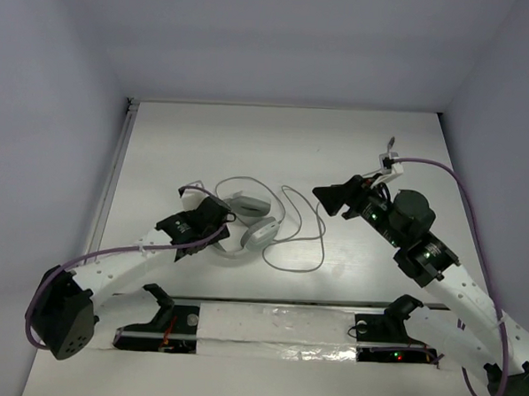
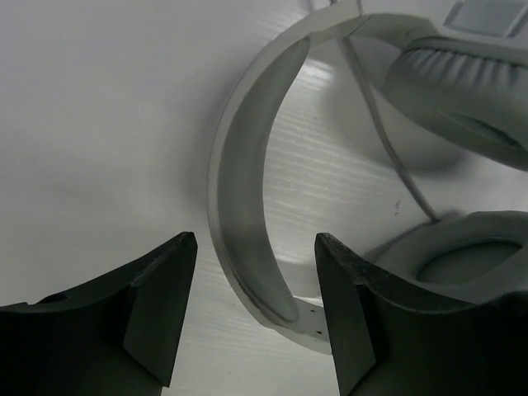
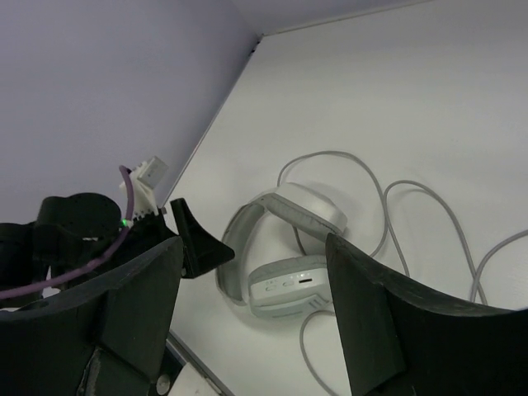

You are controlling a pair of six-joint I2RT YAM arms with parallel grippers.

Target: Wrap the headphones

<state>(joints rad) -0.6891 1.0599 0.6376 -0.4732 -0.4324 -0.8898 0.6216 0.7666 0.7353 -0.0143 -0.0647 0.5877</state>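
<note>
Next, my left gripper takes hold of the headband's middle [image 2: 238, 165] squarely before it lifts the headphones, because the headband's lower bend [image 2: 266, 310] runs at a slant across my open left gripper.
The white headphones [image 1: 248, 220] lie flat mid-table, headband to the left and two earcups to the right. The thin grey cable [image 1: 300, 228] trails in loose loops to the right of them. My left gripper [image 1: 221, 215] is open at the headband. In the left wrist view the headband [image 2: 239, 181] curves between my open left gripper [image 2: 256, 247], with both earcups [image 2: 462, 91] to the right. My right gripper [image 1: 331, 197] is open and empty, raised to the right of the cable loops. The right wrist view shows the headphones [image 3: 290, 285] and the cable [image 3: 429, 214] below my right gripper [image 3: 254, 243].
Purple robot cables [image 1: 465, 186] run along both arms. A metal rail [image 1: 115, 177] borders the table's left edge. A taped strip [image 1: 275, 327] and two arm mounts line the near edge. White walls enclose the back and sides.
</note>
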